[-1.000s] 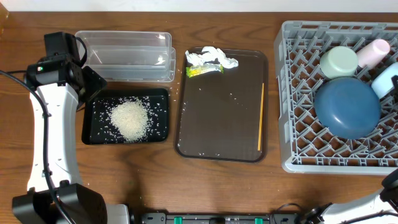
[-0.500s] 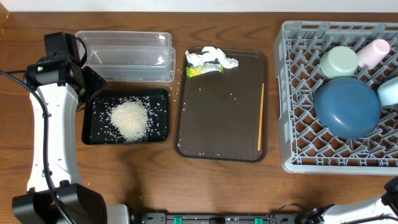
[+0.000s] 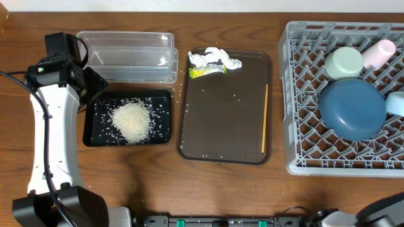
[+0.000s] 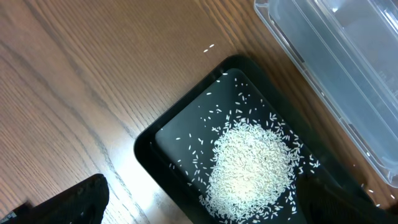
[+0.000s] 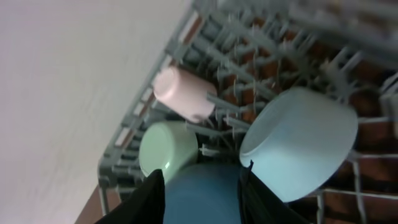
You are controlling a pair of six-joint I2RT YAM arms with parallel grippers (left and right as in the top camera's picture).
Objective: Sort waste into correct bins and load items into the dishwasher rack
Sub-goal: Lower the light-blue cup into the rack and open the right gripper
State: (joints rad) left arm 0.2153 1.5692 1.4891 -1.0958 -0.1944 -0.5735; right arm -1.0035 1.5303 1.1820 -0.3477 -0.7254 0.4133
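Note:
The pale blue cup (image 3: 396, 103) leans askew by the blue bowl, so I should close my right gripper at the cup's side (image 3: 398, 111) and adjust it before sorting the waste.
My left gripper (image 3: 95, 87) (image 4: 202, 205) hangs wide open over the black tray (image 3: 95, 135) (image 4: 146, 149), which holds a heap of rice (image 3: 131, 121) (image 4: 252, 165). The clear tub (image 3: 129, 57) (image 4: 336, 43) behind it is empty. Tissue paper (image 3: 214, 59), a yellow-green wrapper (image 3: 207, 71), a thin stick (image 3: 264, 120) and stray grains lie on the brown tray (image 3: 208, 135). The grey rack (image 3: 303, 94) (image 5: 242, 37) holds the blue bowl (image 3: 352, 108) (image 5: 202, 186), a mint bowl (image 3: 344, 63) (image 5: 168, 149), a pale blue cup (image 3: 396, 103) (image 5: 298, 143) and the pink cup (image 3: 379, 53) (image 5: 183, 93). My right gripper (image 5: 202, 199) is open to the right of the blue bowl, holding nothing.
The rack reaches the table's right edge. The left arm (image 3: 50, 145) runs down the left side of the table. Part of the right arm (image 3: 385, 211) shows at the bottom right corner. A few rice grains lie on the wood beside the black tray.
The right gripper has opened and let go of the pale blue cup, which has shifted toward the rack's near right side. The left arm has not moved.

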